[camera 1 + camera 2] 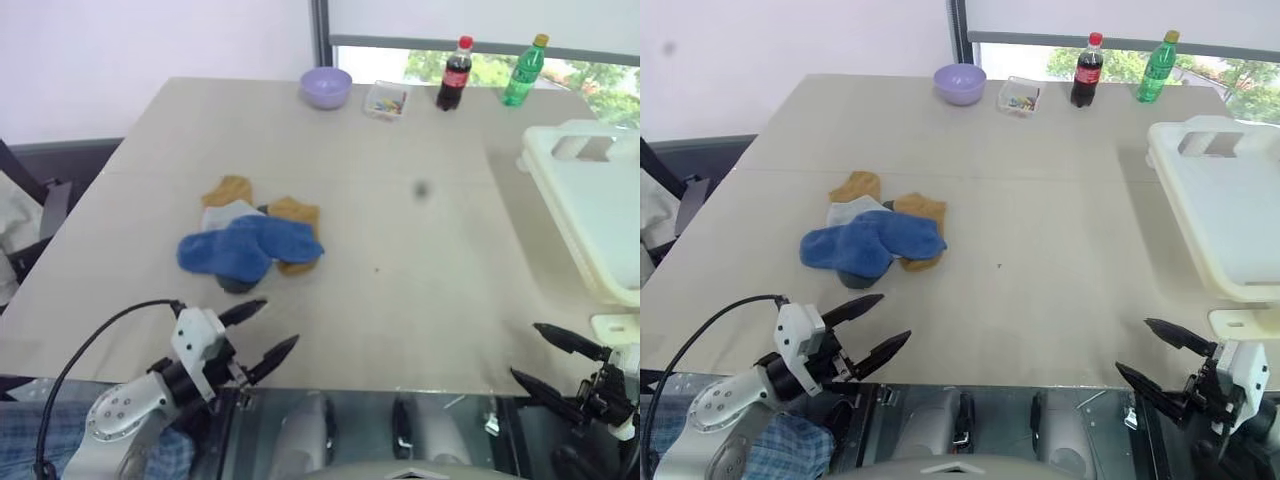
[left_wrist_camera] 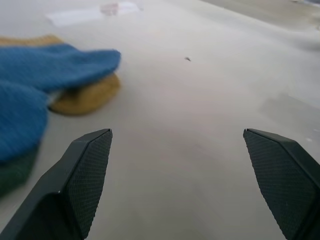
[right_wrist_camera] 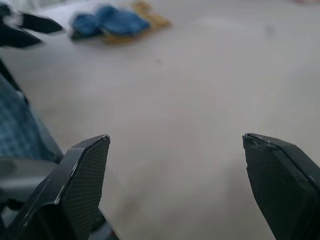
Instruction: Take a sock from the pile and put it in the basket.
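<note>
My left gripper should keep reaching for the nearer blue sock (image 1: 226,256), which is on top with its edge open to the gripper, until the fingers close on that edge (image 1: 252,275).
The pile (image 1: 252,240) of loose socks lies left of the table's middle: blue ones on top, mustard-orange, light grey and a dark one beneath. It also shows as blue and mustard socks (image 2: 60,75) in the left wrist view. My left gripper (image 1: 270,335) hovers open and empty at the near table edge, just in front of the pile. My right gripper (image 1: 545,355) is open and empty at the near right edge. The cream-white basket (image 1: 600,200) stands at the right side of the table, beyond the right gripper.
At the far edge stand a lilac bowl (image 1: 326,86), a small clear tray (image 1: 386,100), a cola bottle (image 1: 455,74) and a green bottle (image 1: 524,70). Bare table (image 1: 420,260) stretches between the pile and the basket.
</note>
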You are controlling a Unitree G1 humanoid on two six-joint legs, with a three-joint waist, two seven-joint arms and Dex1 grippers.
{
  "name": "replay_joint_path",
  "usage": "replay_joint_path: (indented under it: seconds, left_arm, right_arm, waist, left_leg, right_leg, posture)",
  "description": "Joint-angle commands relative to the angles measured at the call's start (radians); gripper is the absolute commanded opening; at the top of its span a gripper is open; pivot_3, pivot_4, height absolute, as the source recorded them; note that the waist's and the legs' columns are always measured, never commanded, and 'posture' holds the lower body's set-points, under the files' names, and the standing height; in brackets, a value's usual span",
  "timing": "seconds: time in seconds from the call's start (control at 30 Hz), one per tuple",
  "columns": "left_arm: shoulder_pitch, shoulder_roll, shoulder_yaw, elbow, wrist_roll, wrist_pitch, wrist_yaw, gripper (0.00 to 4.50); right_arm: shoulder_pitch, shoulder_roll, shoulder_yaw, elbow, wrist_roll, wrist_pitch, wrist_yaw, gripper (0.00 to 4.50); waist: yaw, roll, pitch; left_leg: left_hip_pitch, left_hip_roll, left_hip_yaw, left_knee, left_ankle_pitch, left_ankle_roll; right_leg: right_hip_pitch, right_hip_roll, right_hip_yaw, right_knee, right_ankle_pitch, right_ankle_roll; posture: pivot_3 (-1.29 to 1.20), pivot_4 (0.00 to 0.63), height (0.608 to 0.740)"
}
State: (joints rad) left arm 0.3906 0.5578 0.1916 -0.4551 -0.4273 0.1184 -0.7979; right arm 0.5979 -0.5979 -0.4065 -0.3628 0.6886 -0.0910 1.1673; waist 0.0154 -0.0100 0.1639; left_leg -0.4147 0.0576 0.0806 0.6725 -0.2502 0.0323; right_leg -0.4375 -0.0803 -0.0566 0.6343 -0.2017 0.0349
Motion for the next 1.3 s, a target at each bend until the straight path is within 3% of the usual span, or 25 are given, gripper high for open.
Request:
replay_joint_path:
  seconds: [0.03, 0.47, 0.57, 0.7, 0.8, 0.83, 1.07, 1.3]
  left_arm:
    - [-0.053, -0.024, -0.012, 0.011, 0.078, -0.019, 0.087, 4.50]
    - [-0.233, -0.026, 0.007, 0.205, 0.259, -0.040, 0.245, 4.50]
    - [-0.251, -0.026, -0.013, 0.234, 0.281, -0.054, 0.247, 3.80]
    - [-0.267, -0.035, -0.029, 0.259, 0.299, -0.095, 0.240, 1.99]
    - [-0.272, -0.036, -0.032, 0.277, 0.307, -0.134, 0.243, 0.31]
    - [-0.274, -0.040, -0.031, 0.283, 0.310, -0.149, 0.249, 0.07]
    - [-0.292, -0.062, -0.030, 0.316, 0.292, -0.247, 0.251, 0.07]
    - [-0.265, -0.069, -0.093, 0.176, 0.205, -0.155, 0.177, 0.07]
  right_arm:
    - [-0.021, -0.022, 0.014, -0.121, 0.049, 0.013, 0.028, 4.35]
    - [-0.114, -0.005, 0.077, -0.192, 0.021, 0.040, -0.031, 4.35]
    - [-0.123, -0.001, 0.076, -0.187, 0.016, 0.034, -0.036, 4.42]
    - [-0.121, -0.001, 0.063, -0.184, 0.018, 0.027, -0.036, 4.42]
    - [-0.101, 0.000, 0.044, -0.192, 0.027, 0.023, -0.035, 4.42]
    - [-0.092, 0.001, 0.038, -0.194, 0.029, 0.021, -0.033, 4.42]
    - [-0.065, 0.013, 0.037, -0.195, 0.023, 0.005, -0.025, 4.42]
    - [-0.067, 0.015, 0.032, -0.171, 0.018, -0.008, -0.011, 4.42]
  waist:
    - [-0.001, 0.000, 0.000]
    - [0.000, -0.003, -0.001]
    - [0.001, -0.003, -0.001]
    - [0.001, -0.003, -0.002]
    - [0.001, -0.003, -0.002]
    - [0.001, -0.003, -0.002]
    - [0.001, -0.004, -0.002]
    - [0.000, -0.004, -0.002]
  left_leg:
    - [0.001, 0.000, 0.000, 0.000, 0.000, 0.000]
    - [0.001, 0.000, -0.001, 0.000, 0.002, 0.003]
    - [0.001, 0.000, -0.001, 0.001, 0.002, 0.003]
    - [0.001, 0.000, -0.001, 0.001, 0.002, 0.003]
    - [0.001, 0.000, -0.001, 0.001, 0.002, 0.003]
    - [0.001, 0.000, -0.001, 0.001, 0.002, 0.003]
    - [0.001, 0.000, -0.001, 0.001, 0.002, 0.003]
    - [0.001, 0.000, -0.001, 0.002, 0.002, 0.003]
  right_leg:
    - [0.001, 0.000, 0.000, 0.000, 0.000, 0.000]
    - [0.004, 0.001, 0.000, -0.001, 0.000, 0.000]
    - [0.004, 0.001, 0.000, -0.001, 0.000, 0.000]
    - [0.004, 0.001, -0.001, 0.000, 0.000, 0.000]
    - [0.004, 0.001, 0.000, 0.000, 0.000, 0.000]
    - [0.004, 0.001, -0.001, 0.000, 0.000, 0.000]
    - [0.004, 0.000, 0.000, 0.000, 0.000, 0.000]
    - [0.004, 0.000, 0.000, 0.000, 0.000, 0.000]
  posture:
    - [0.00, 0.150, 0.736]
    - [0.00, 0.150, 0.736]
    - [0.00, 0.150, 0.736]
    - [0.00, 0.150, 0.736]
    - [0.00, 0.150, 0.736]
    - [0.00, 0.150, 0.736]
    - [0.00, 0.150, 0.736]
    - [0.00, 0.150, 0.736]
